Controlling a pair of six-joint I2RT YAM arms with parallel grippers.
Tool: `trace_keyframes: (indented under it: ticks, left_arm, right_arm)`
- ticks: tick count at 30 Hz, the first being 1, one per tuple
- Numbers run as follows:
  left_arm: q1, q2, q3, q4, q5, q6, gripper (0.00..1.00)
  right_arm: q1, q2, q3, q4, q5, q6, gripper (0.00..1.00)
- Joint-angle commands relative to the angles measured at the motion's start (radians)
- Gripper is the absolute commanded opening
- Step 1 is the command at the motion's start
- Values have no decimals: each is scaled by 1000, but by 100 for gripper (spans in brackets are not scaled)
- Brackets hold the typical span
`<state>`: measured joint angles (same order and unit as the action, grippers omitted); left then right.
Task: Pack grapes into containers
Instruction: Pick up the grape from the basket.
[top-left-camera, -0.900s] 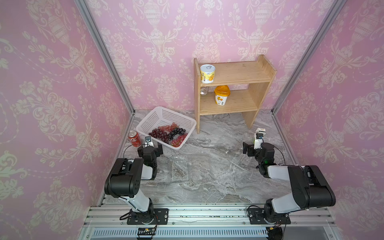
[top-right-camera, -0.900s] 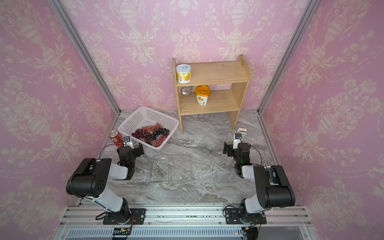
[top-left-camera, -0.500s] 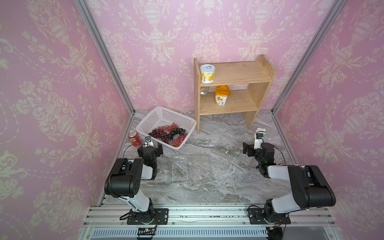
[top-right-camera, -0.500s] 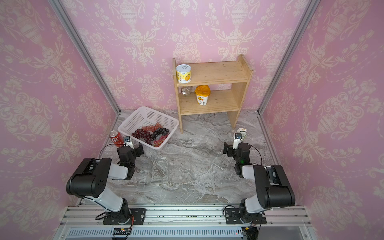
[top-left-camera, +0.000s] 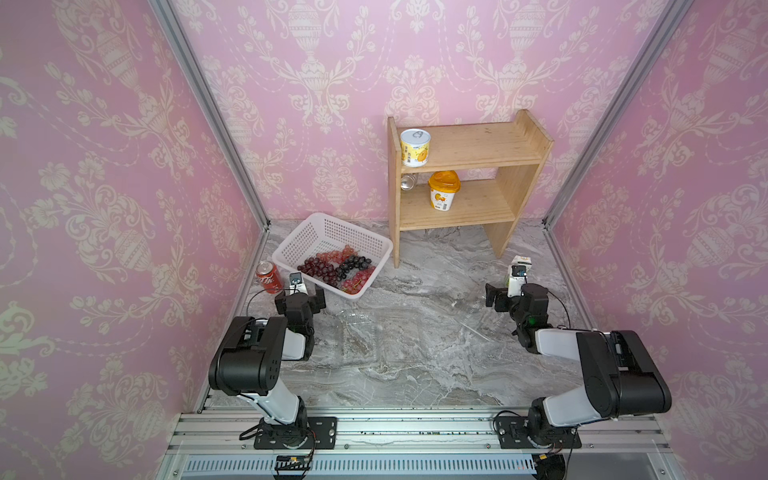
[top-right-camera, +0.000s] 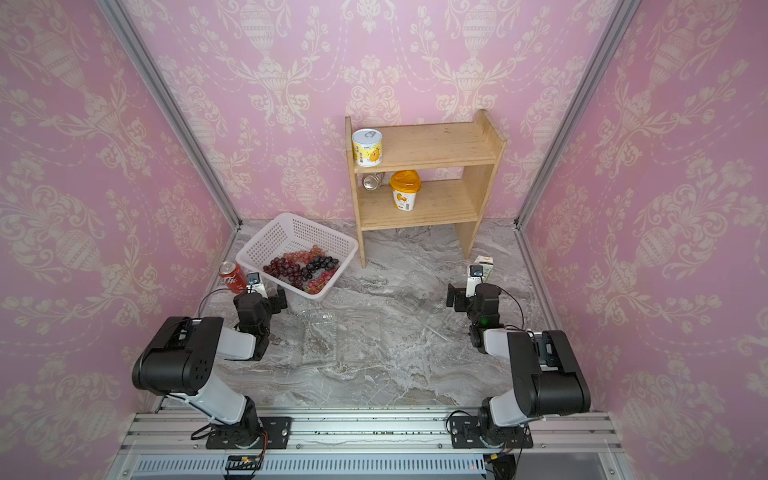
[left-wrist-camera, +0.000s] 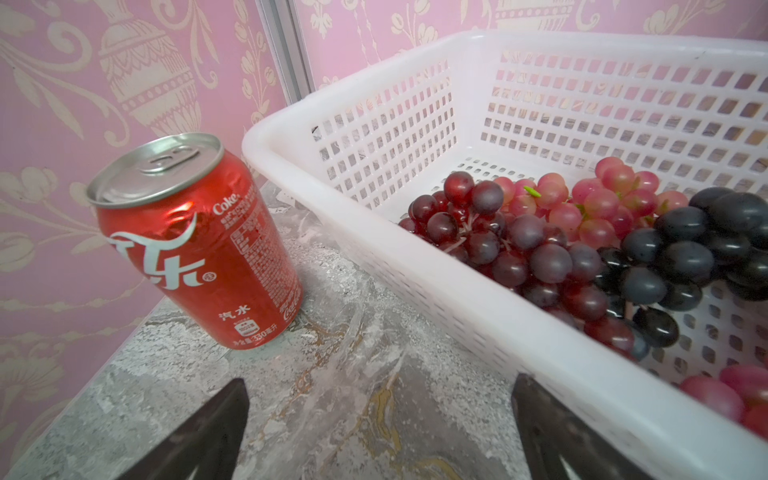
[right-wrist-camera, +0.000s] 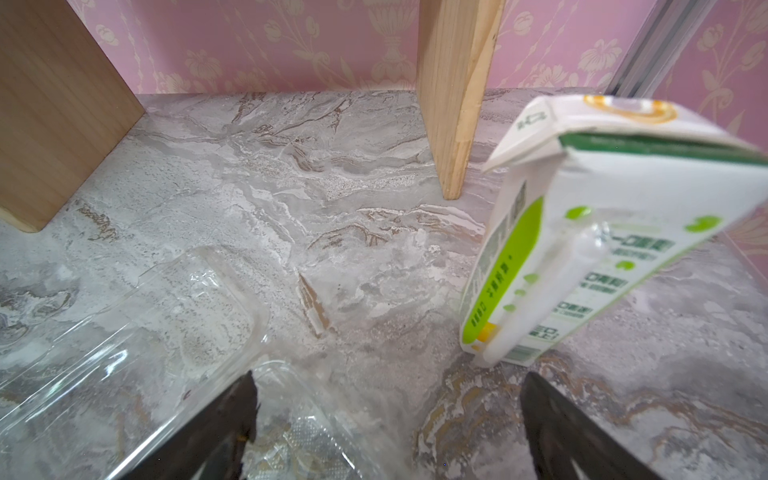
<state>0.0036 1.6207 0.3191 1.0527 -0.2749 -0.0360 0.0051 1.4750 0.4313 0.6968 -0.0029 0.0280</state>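
Observation:
My left gripper should rise over the white basket's near side (left-wrist-camera: 436, 292), which stands between it and the grapes, and then come down on the near-black grapes (top-left-camera: 357, 262).
Several bunches of grapes (top-left-camera: 336, 268) (top-right-camera: 303, 268), light red, dark red and near-black, lie in the white basket; the left wrist view shows the grapes (left-wrist-camera: 582, 232) close up. One clear container (top-left-camera: 361, 336) (top-right-camera: 328, 336) lies open mid-table. A second clear container (top-right-camera: 436, 316) (right-wrist-camera: 137, 316) lies by the right arm. My left gripper (top-left-camera: 300, 297) (left-wrist-camera: 378, 386) is open and empty above bare table, between the can and the basket's near wall. My right gripper (top-left-camera: 508, 291) (right-wrist-camera: 386, 380) is open and empty, one fingertip (right-wrist-camera: 245, 399) over the container's edge.
The white basket (top-left-camera: 332, 232) sits at the back left, with a red cola can (top-left-camera: 268, 276) (left-wrist-camera: 195, 249) beside it. A green-and-white carton (top-left-camera: 521, 262) (right-wrist-camera: 582, 249) stands just beyond my right gripper. The wooden shelf (top-left-camera: 469, 166) with two yellow-labelled tubs stands at the back.

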Motion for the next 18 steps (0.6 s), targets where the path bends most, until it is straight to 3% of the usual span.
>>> trace_keyframes:
  ticks: [1,3,6,9,10,12,13,15,18]
  left_arm:
    - [1,-40,-62,86,-5,-26,99]
    - [-9,-31,-108,220,-27,2,99]
    - [-24,-187,-102,49,-206,-52,99]
    - [-41,-349,-82,-107,-260,-56,99]
    - [-53,-437,-70,-188,-261,-68,99]
    - [-63,-607,20,-480,-198,-135,99]
    - [-65,-659,96,-641,-162,-175,99]
    - [-68,-662,229,-809,-86,-201,99]
    - [-70,-541,466,-1037,62,-267,99]
  right_arm:
    - [10,-78,126,-265,61,35,100]
    - [12,-110,188,-413,95,54,100]
    - [27,-194,198,-482,186,88,100]
    - [33,-272,219,-550,213,156,100]
    - [29,-289,225,-558,229,235,100]
    - [12,-290,265,-669,282,488,100]
    - [-3,-279,296,-716,203,527,100]
    - [13,-251,372,-794,77,495,100]
    - [109,-236,464,-896,118,402,100]
